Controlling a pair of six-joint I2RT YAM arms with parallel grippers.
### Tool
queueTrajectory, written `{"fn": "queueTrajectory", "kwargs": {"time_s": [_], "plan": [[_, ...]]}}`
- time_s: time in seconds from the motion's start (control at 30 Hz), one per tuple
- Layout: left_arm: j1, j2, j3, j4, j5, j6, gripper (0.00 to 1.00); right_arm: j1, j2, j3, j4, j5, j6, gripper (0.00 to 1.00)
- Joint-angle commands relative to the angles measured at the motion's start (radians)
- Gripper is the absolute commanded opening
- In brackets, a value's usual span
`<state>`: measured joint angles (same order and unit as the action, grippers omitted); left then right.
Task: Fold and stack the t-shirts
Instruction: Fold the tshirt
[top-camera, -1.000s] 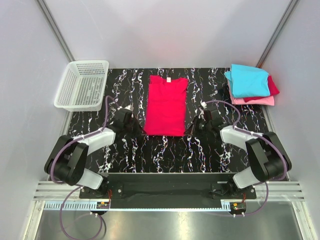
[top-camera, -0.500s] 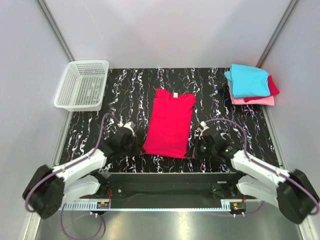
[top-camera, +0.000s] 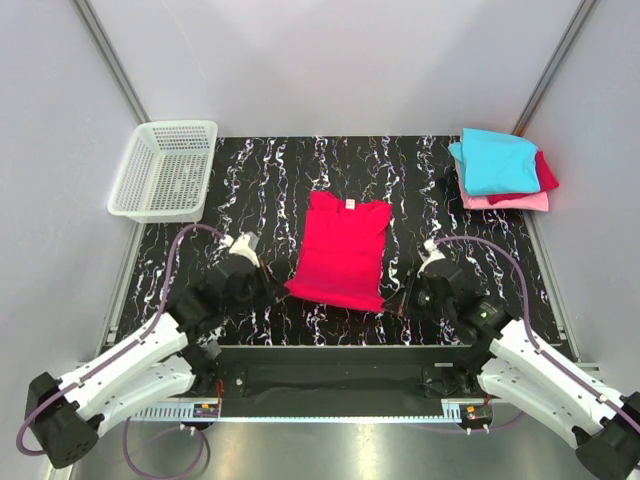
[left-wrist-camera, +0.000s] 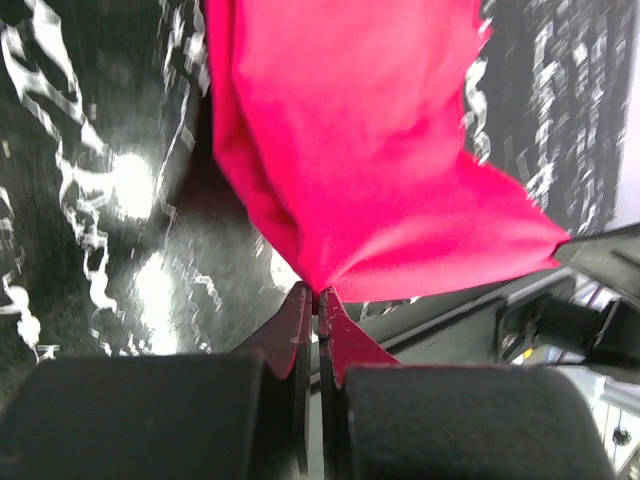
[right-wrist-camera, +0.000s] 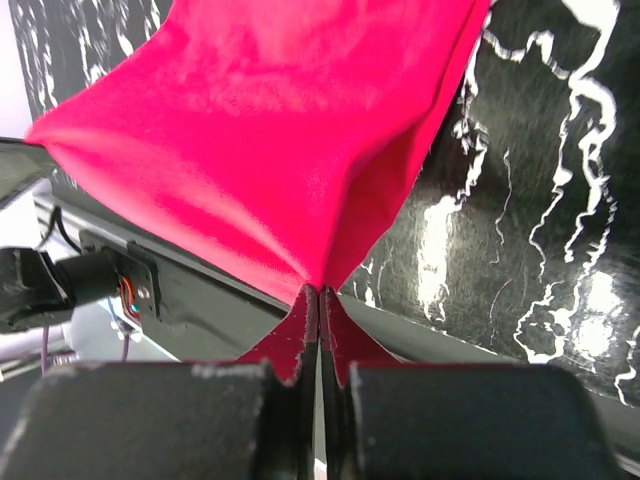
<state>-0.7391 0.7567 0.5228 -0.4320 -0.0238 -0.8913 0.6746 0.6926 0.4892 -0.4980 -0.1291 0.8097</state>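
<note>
My left gripper carries on carrying the crimson hem (top-camera: 335, 298) over the t-shirt until the hem reaches the neck end (top-camera: 347, 204), and then lets go. The hem hangs straight between both grippers.
A bright crimson t-shirt (top-camera: 340, 250), folded lengthwise with its white neck label at the far end, lies mid-table. My left gripper (top-camera: 283, 288) is shut on its near left hem corner, and the wrist view shows the cloth (left-wrist-camera: 390, 150) pinched at the fingertips (left-wrist-camera: 317, 292). My right gripper (top-camera: 388, 303) is shut on the near right hem corner, with the cloth (right-wrist-camera: 280, 130) rising from the fingertips (right-wrist-camera: 319, 290). The hem hangs stretched between both grippers near the table's front edge. A folded stack sits at the far right: cyan t-shirt (top-camera: 498, 160) on top, dark red (top-camera: 545, 175) and pink (top-camera: 520, 203) below.
A white plastic mesh basket (top-camera: 165, 170) stands at the far left corner. The black marbled table (top-camera: 250, 180) ends at a front rail (top-camera: 330, 350) just below the hem. Grey walls close in on both sides and behind.
Both grippers have pulled the shirt's hem toward the near edge. The whole shirt slid nearer, and both arms rose further from the table.
</note>
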Motion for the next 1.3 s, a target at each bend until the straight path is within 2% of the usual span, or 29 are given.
{"fn": "queueTrajectory", "kwargs": {"time_s": [0.0, 0.3, 0.43, 0.53, 0.73, 1.07, 1.27], "plan": [[0.007, 0.047, 0.117, -0.068, -0.189, 0.063, 0.00, 0.000, 0.001, 0.090, -0.112, 0.123, -0.033, 0.00], [0.007, 0.300, 0.385, -0.097, -0.416, 0.166, 0.00, 0.000, 0.114, 0.290, -0.163, 0.351, -0.147, 0.00], [0.012, 0.441, 0.521, -0.094, -0.462, 0.212, 0.00, -0.003, 0.252, 0.374, -0.145, 0.489, -0.234, 0.00], [0.035, 0.558, 0.603, -0.068, -0.461, 0.239, 0.00, -0.039, 0.365, 0.442, -0.099, 0.520, -0.297, 0.00], [0.105, 0.766, 0.772, -0.013, -0.404, 0.282, 0.00, -0.240, 0.569, 0.534, 0.094, 0.418, -0.404, 0.00], [0.198, 1.144, 1.091, -0.005, -0.357, 0.327, 0.00, -0.371, 0.947, 0.675, 0.344, 0.298, -0.475, 0.00], [0.242, 1.338, 1.256, 0.004, -0.328, 0.347, 0.00, -0.425, 1.183, 0.818, 0.400, 0.229, -0.478, 0.00]]}}
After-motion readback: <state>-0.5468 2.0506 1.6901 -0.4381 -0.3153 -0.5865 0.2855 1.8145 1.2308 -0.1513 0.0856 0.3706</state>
